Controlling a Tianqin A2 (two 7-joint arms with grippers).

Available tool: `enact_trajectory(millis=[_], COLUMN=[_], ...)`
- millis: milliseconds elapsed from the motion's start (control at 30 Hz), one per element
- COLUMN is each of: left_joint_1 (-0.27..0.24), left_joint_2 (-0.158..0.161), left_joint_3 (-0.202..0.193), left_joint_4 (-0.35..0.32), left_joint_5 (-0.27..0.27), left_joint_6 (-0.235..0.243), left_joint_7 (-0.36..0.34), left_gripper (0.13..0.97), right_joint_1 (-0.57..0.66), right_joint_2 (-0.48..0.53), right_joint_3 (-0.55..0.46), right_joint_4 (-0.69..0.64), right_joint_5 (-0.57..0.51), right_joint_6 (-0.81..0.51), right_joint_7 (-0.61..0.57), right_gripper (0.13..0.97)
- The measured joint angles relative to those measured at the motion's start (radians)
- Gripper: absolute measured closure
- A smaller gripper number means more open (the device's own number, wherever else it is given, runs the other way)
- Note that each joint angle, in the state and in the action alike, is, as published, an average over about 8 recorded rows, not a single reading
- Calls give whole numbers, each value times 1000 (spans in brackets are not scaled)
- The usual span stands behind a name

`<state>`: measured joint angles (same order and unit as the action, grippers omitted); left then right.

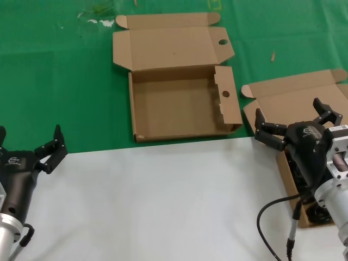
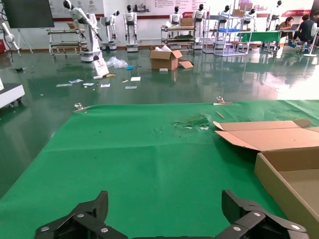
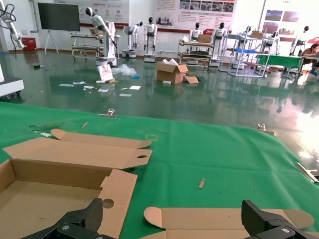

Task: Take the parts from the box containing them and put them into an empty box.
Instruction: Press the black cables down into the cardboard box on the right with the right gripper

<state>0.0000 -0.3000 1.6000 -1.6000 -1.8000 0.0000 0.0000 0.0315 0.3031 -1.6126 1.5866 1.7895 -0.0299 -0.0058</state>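
Observation:
My right gripper is pointing ahead over the lid (image 1: 293, 100), and the black cables are under its arm. So I should pull it back and turn it down over the cables (image 1: 319, 213).
The empty box (image 1: 179, 106), with round holes in its side flap and lid flap, lies open at the middle of the green cloth; it also shows in the right wrist view (image 3: 50, 196) and the left wrist view (image 2: 291, 174). The box containing the parts (image 1: 296, 98) lies at the right, mostly hidden under my right arm; its plain lid shows in the right wrist view (image 3: 224, 219). Black coiled cables (image 1: 318, 216) show partly inside it. My right gripper (image 1: 291, 114) (image 3: 172, 216) is open and empty above that box. My left gripper (image 1: 27, 138) (image 2: 164, 209) is open and empty at the near left.
A white sheet (image 1: 163, 201) covers the near part of the table, green cloth (image 1: 65, 81) the far part. My own grey-black cable (image 1: 269, 217) loops beside the right arm. Small scraps (image 1: 273, 55) lie on the cloth.

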Motion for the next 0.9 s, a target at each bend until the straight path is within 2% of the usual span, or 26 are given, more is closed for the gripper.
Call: enact_trajectory(millis=[167, 433, 533, 567, 700, 833, 900], left_joint_1=[0, 0, 0, 0, 0, 0, 0], left_joint_2=[0, 0, 0, 0, 0, 0, 0], left_joint_3=[0, 0, 0, 0, 0, 0, 0], left_joint_4=[0, 0, 0, 0, 0, 0, 0], left_joint_5=[0, 0, 0, 0, 0, 0, 0], left_joint_6=[0, 0, 0, 0, 0, 0, 0], left_joint_7=[0, 0, 0, 0, 0, 0, 0], left_gripper=[336, 533, 533, 533, 635, 737, 755], right_joint_1=[2, 14, 19, 21, 35, 62, 82], right_joint_2=[-15, -40, -11, 6, 123, 290, 380], right_joint_3=[-9, -40, -72, -87, -180, -303, -370], right_joint_4=[7, 19, 26, 30, 58, 103, 129], right_joint_5=[-8, -28, -15, -4, 85, 233, 317], right_joint_6=[8, 29, 50, 61, 124, 196, 224], right_joint_7=[-8, -36, -47, -53, -99, -179, -227], right_gripper=[129, 129, 129, 129, 129, 129, 129])
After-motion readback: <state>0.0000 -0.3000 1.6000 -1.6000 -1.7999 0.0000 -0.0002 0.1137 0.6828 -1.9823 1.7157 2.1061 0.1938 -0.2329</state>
